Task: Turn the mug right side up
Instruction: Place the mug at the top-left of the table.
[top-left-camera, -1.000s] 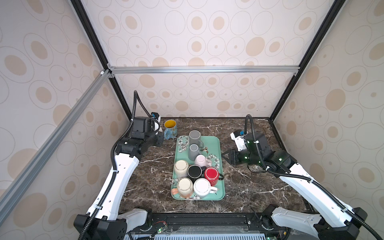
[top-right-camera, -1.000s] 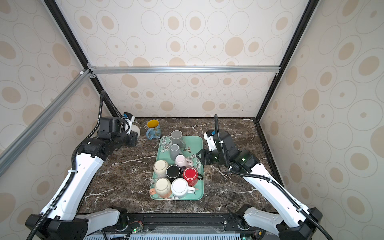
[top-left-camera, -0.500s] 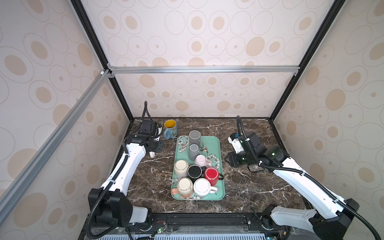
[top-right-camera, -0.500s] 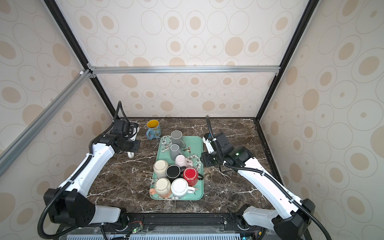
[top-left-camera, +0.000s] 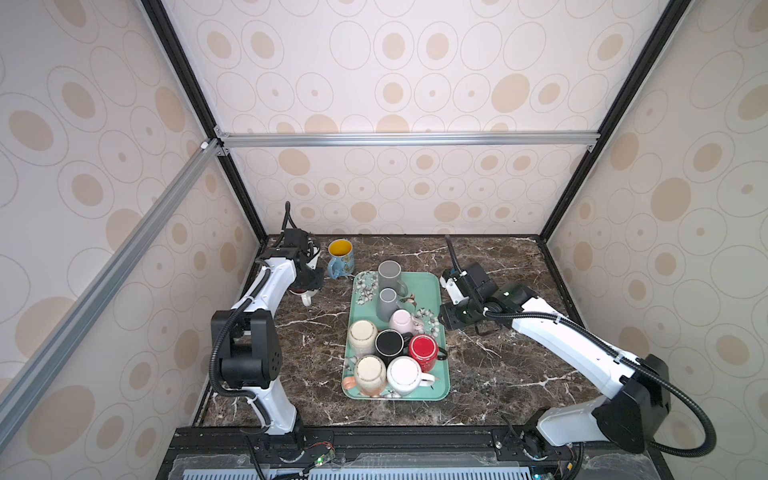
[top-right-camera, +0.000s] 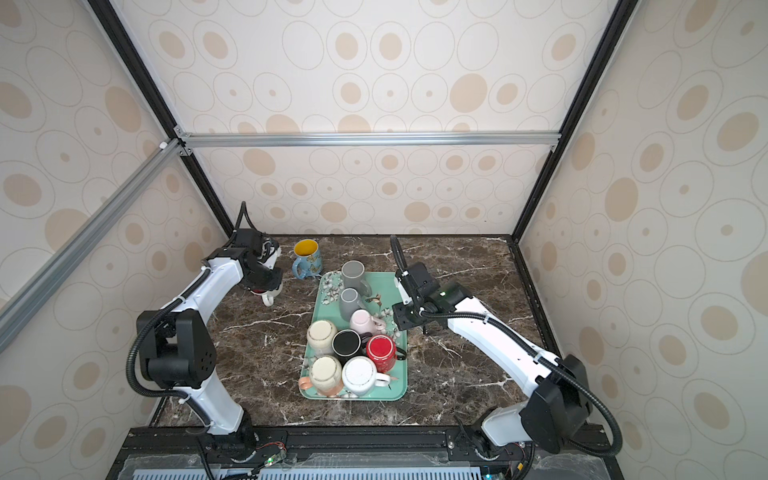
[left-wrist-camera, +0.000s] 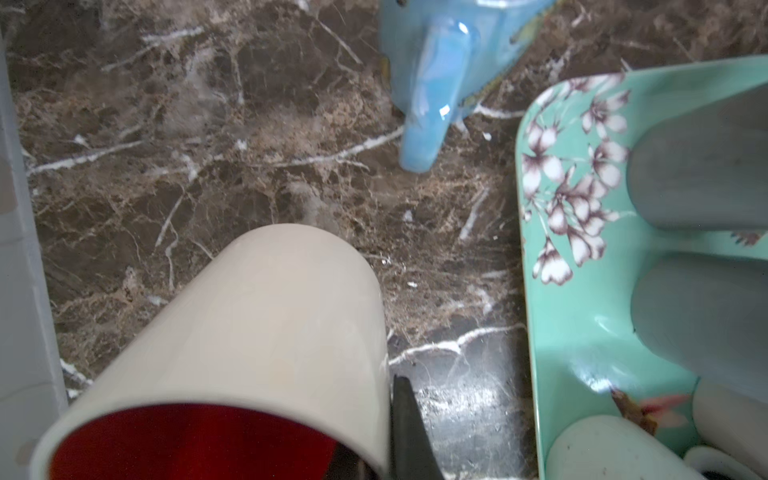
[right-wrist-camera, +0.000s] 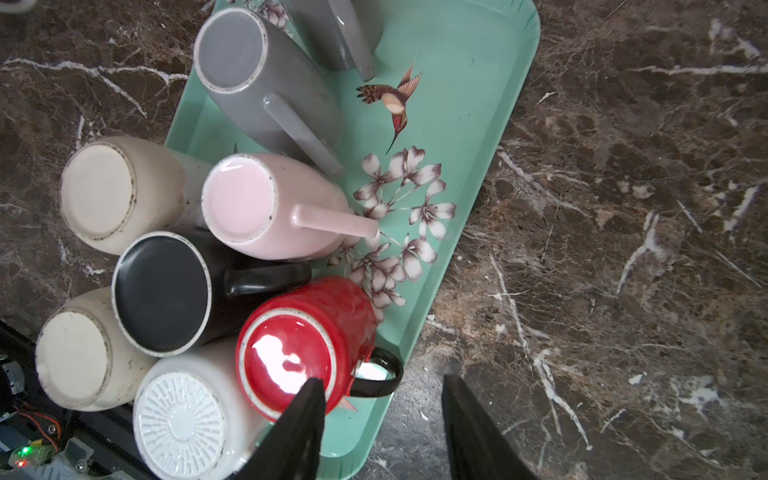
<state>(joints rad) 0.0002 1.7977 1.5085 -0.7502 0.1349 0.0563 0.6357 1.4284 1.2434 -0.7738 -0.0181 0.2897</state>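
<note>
The gripped mug's red opening (left-wrist-camera: 196, 444) is facing up, and the marble (left-wrist-camera: 316, 92) beside the blue mug is free. My left gripper keeps moving there until the base of the gripped mug stands flat.
The mug (left-wrist-camera: 270, 316) is cream outside and red inside, and it hangs tilted just above the marble, its red mouth turned toward the left wrist camera. My left gripper (top-left-camera: 305, 286) is shut on its rim; one black finger (left-wrist-camera: 409, 428) lies against the outer wall and the other is hidden. In both top views only the mug's white handle (top-left-camera: 305, 298) (top-right-camera: 267, 298) pokes out below the gripper, at the back left of the table. My right gripper (right-wrist-camera: 382, 419) (top-left-camera: 446, 320) hovers open and empty over the tray's right edge, next to an upside-down red mug (right-wrist-camera: 307, 345).
A green flowered tray (top-left-camera: 432, 291) in the middle carries several upside-down mugs, grey, pink, black, red, cream and white. An upright blue mug (top-left-camera: 340, 257) with a yellow inside stands just behind the tray's left corner, close to the held mug. The left wall post is near.
My left arm has come down from high above the back left corner, lowering the mug close to the marble. The right arm has dropped and shifted slightly toward the tray, jaws unchanged.
</note>
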